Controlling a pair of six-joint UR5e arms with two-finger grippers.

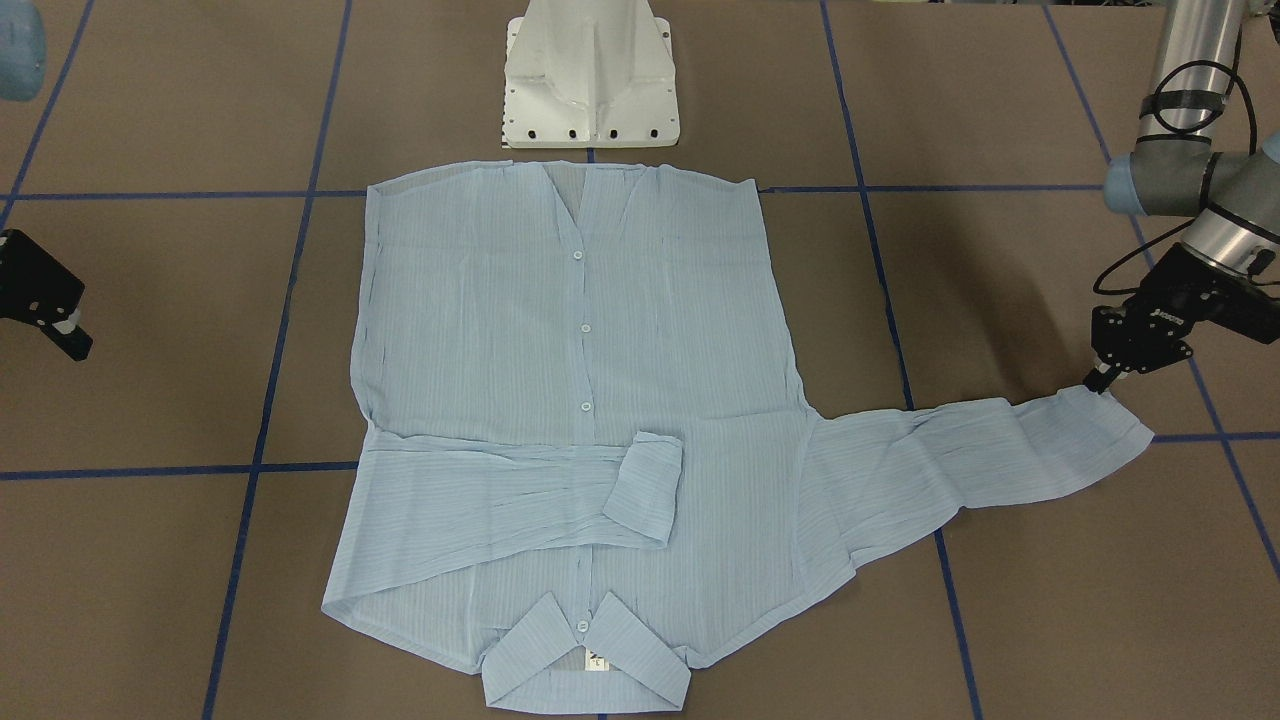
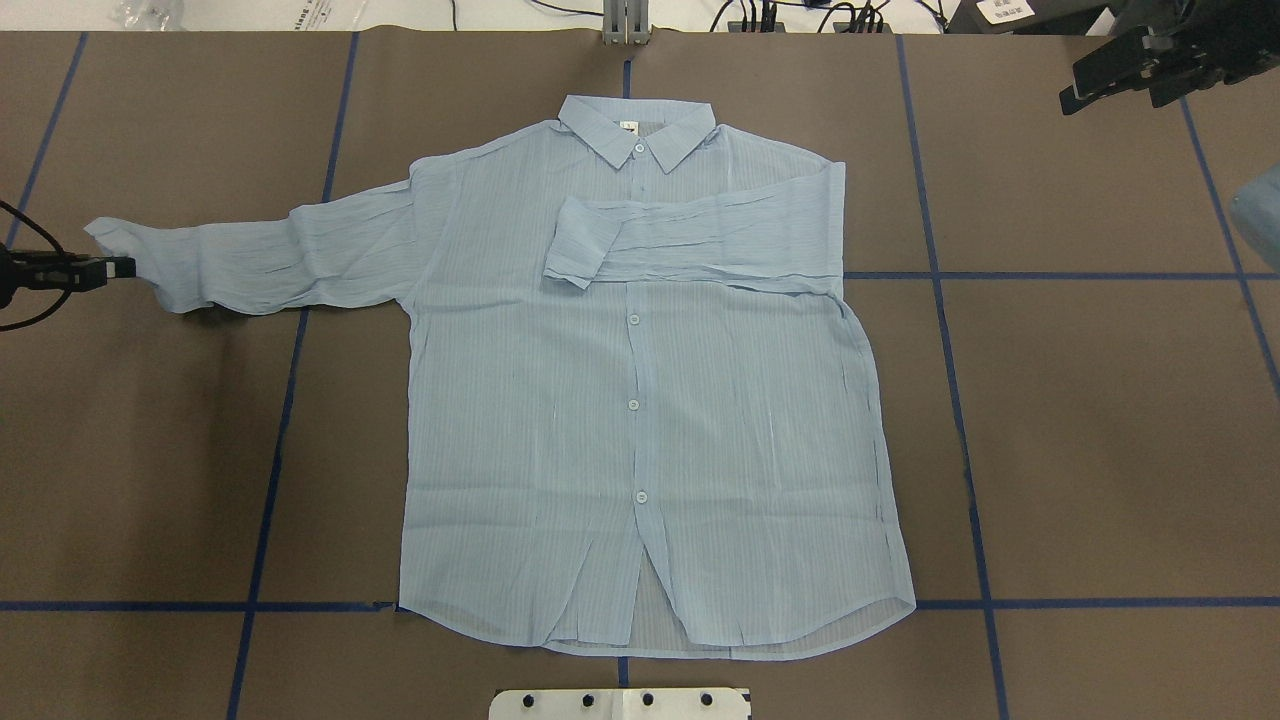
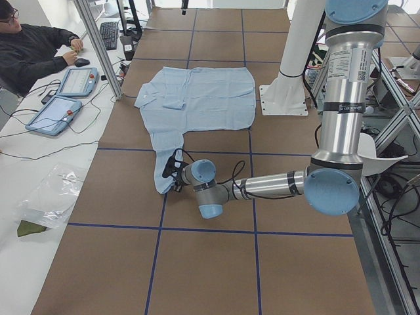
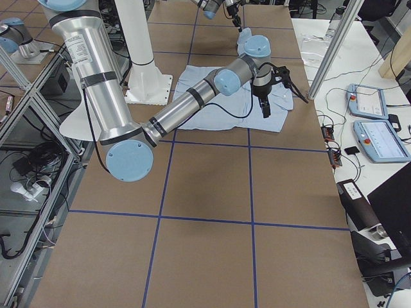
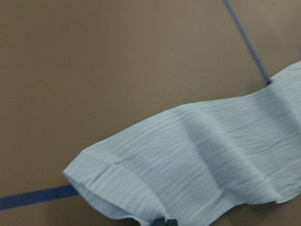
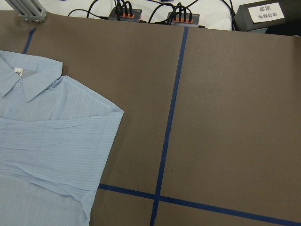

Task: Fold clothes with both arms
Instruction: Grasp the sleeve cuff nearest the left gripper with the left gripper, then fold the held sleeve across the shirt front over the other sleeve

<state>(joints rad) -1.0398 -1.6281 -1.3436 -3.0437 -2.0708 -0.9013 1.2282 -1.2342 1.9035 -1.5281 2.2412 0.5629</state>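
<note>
The stretched sleeve (image 1: 1114, 414) is in my left gripper by its cuff, which I keep moving across the flat chest until it lies over the folded sleeve (image 1: 516, 470).
The light-blue striped shirt (image 2: 640, 400) lies flat and front up on the brown table, collar at the far side (image 1: 580, 350). One sleeve is folded across the chest (image 2: 700, 240). The other sleeve (image 2: 260, 255) stretches out to my left. My left gripper (image 2: 125, 268) sits low at that sleeve's cuff (image 1: 1098, 380). The left wrist view shows its tips (image 5: 164, 221) closed on the cuff edge (image 5: 188, 160). My right gripper (image 2: 1080, 95) is raised off the shirt at the far right (image 1: 75, 340) and looks open and empty. The right wrist view shows the collar and folded shoulder (image 6: 47, 141).
The white pedestal base (image 1: 590, 90) stands at the near edge behind the hem. Blue tape lines (image 2: 940, 275) cross the table. Cables and plugs (image 6: 150, 14) lie along the far edge. An operator (image 3: 33, 52) sits at a side table with tablets (image 3: 65, 98).
</note>
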